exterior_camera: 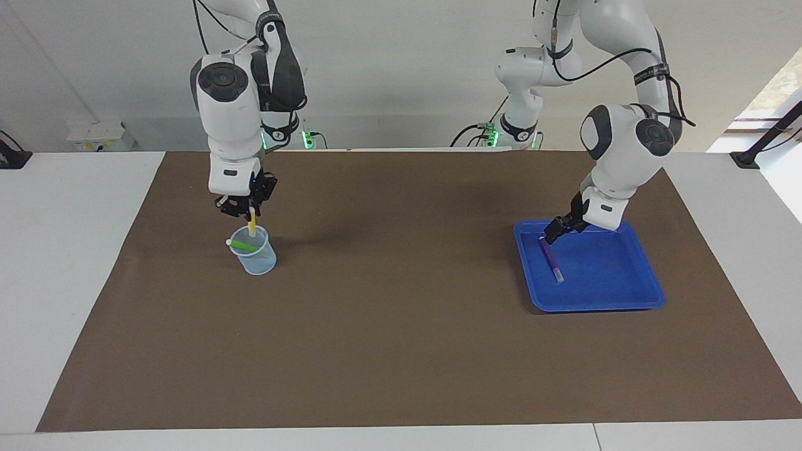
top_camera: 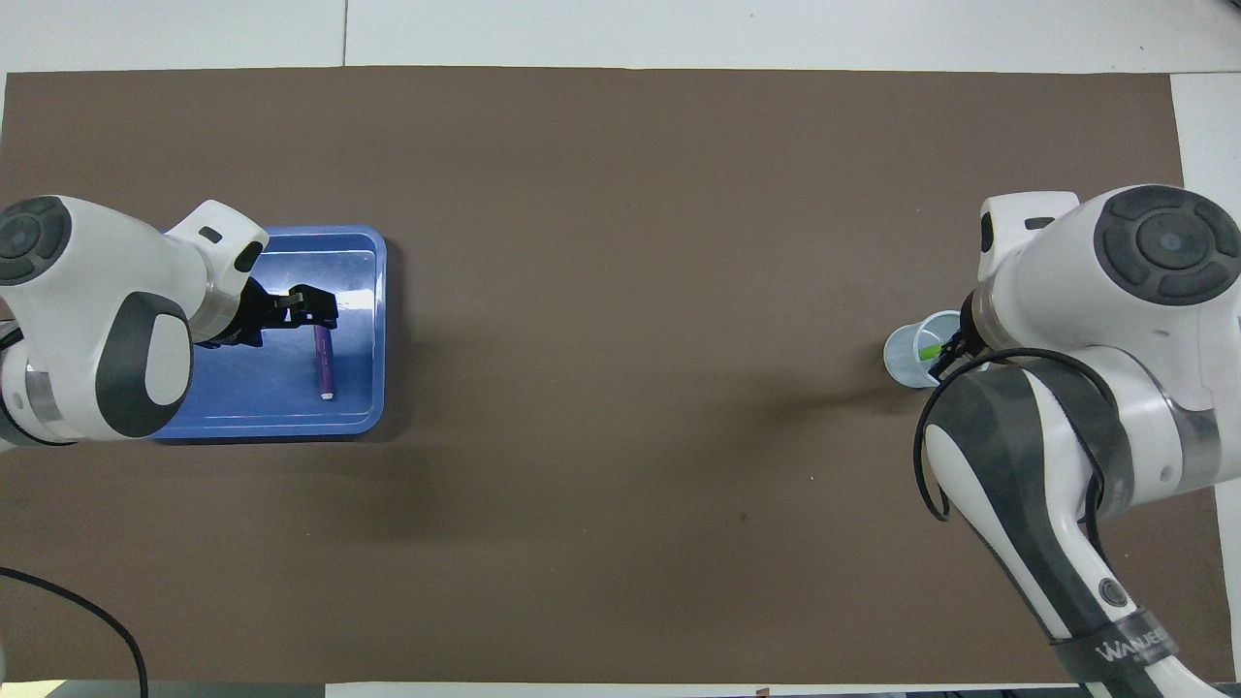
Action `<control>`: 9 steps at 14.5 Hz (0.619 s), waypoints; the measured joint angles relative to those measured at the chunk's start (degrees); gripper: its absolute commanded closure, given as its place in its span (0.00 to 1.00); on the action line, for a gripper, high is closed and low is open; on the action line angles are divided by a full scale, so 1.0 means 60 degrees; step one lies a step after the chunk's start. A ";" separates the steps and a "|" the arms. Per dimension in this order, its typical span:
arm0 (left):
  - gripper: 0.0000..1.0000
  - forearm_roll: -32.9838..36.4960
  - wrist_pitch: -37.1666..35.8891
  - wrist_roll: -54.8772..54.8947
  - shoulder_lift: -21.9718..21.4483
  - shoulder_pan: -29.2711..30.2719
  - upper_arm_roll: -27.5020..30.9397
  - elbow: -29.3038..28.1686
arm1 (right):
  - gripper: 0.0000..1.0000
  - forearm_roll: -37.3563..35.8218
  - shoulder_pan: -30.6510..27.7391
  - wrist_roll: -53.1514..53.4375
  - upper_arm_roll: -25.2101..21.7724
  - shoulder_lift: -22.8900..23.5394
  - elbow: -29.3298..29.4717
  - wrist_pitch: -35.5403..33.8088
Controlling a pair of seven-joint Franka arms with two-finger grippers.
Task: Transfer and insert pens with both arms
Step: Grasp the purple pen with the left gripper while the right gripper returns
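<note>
The purple pen [exterior_camera: 552, 262] sits in the blue tray, far from the clear cup, so my left gripper should pass it to my right gripper over the mat [top_camera: 500, 407].
The purple pen [exterior_camera: 551, 258] [top_camera: 323, 364] lies flat in the blue tray [exterior_camera: 601, 282] [top_camera: 271, 412]. My left gripper [exterior_camera: 550, 233] [top_camera: 312, 308] stands open, low over the pen's end farther from the robots. At the right arm's end of the table stands a clear cup [exterior_camera: 258, 258] [top_camera: 906, 354]. A green pen [exterior_camera: 243, 245] [top_camera: 931, 349] leans inside it. My right gripper [exterior_camera: 250, 212] hangs just above the cup, shut on the yellow pen [exterior_camera: 252, 225]. That pen is upright, with its lower end inside the cup's mouth. In the overhead view the right wrist hides this gripper.
A brown mat [exterior_camera: 401, 300] covers most of the white table. The tray sits toward the left arm's end and the cup toward the right arm's end, with bare mat between them.
</note>
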 measured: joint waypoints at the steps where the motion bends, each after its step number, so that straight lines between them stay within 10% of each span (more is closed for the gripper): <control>1: 0.00 0.0001 0.0208 0.0280 0.0243 0.0000 -0.0001 0.0018 | 0.60 0.0000 -0.0007 0.0000 0.0000 -0.0027 -0.0082 0.0078; 4: 0.00 0.0010 0.0476 0.0657 0.0850 -0.0001 -0.0009 0.0224 | 0.00 0.0000 -0.0015 0.0000 0.0000 -0.0110 -0.0159 0.0187; 9: 0.15 0.0017 0.0484 0.0764 0.1160 -0.0001 -0.0009 0.0493 | 0.00 0.0006 -0.0031 0.0000 0.0000 -0.0145 -0.0150 0.0243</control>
